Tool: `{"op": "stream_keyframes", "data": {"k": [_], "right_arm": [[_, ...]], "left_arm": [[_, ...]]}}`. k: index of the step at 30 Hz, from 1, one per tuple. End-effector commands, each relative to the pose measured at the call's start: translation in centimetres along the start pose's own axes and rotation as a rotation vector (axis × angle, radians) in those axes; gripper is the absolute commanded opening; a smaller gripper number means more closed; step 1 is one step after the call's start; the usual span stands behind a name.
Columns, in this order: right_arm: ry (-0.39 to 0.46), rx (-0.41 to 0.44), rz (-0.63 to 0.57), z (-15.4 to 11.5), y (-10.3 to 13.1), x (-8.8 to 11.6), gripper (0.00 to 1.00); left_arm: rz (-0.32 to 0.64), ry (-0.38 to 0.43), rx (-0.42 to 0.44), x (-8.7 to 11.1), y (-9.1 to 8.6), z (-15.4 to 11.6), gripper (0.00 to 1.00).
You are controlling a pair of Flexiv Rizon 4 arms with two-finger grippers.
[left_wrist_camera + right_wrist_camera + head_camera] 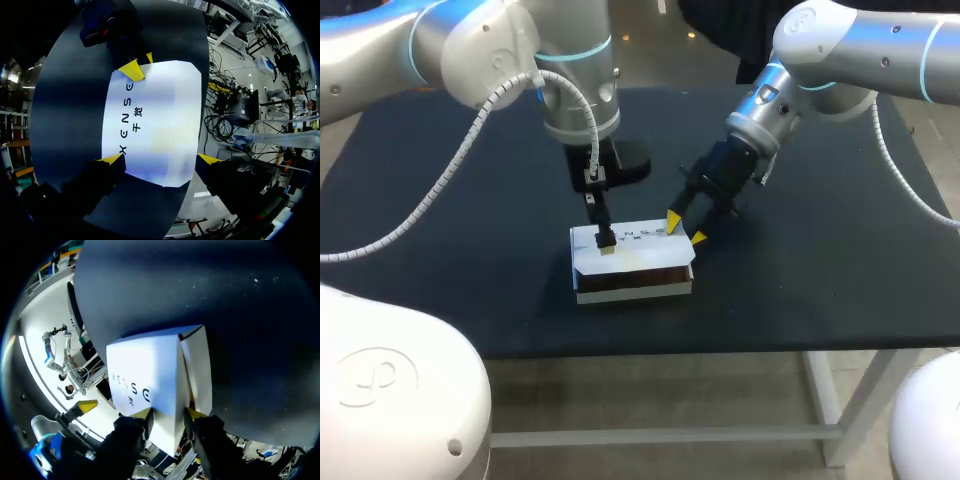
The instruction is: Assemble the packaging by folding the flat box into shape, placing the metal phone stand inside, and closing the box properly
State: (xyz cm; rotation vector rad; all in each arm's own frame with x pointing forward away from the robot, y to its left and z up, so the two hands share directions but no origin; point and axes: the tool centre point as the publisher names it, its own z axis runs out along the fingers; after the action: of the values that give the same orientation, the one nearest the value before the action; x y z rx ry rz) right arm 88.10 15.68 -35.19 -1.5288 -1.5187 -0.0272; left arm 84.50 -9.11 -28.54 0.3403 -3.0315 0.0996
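The lid's slant-cornered front flap [635,262] has a dark gap [633,280] showing under it, so the flap will bend down and go into the box when the robot lowers the lid.
A white box [630,262] with print on its lid lies at the table's middle, its white front wall facing me and its brown inside showing above it. My left gripper [605,242] hangs right above the lid. In the left wrist view its fingers [160,160] stand wide open, one at each side of the box [155,120], with the left one overlapping the lid's edge. My right gripper [685,229] is at the box's far right end. In the right wrist view its fingers [167,414] are part open at the box's end [172,390], next to a narrow side flap [197,370]. No phone stand shows.
The dark table [440,260] stretches bare to the left and right of the box. Its front edge [640,352] runs a short way below the box.
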Motion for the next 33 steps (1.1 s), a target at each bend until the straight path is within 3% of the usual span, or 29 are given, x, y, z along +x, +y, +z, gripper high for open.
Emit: {"op": "stream_keyframes", "data": {"k": [1,4,20,33], "right_arm": [[-0.002,0.002,0.0,0.1,0.1,0.1,0.44],[-0.002,0.002,0.0,0.1,0.1,0.1,0.44],[-0.002,0.002,0.0,0.1,0.1,0.1,0.44],[-0.002,0.002,0.0,0.1,0.1,0.1,0.41]], "left_arm": [[-0.013,0.013,-0.006,-0.3,-0.3,0.9,0.78],[-0.017,0.017,-0.005,-0.2,-0.4,1.5,0.72],[-0.03,0.023,0.001,1.0,-0.1,3.2,0.74],[-0.026,-0.086,0.014,1.3,-0.3,3.9,0.75]]}}
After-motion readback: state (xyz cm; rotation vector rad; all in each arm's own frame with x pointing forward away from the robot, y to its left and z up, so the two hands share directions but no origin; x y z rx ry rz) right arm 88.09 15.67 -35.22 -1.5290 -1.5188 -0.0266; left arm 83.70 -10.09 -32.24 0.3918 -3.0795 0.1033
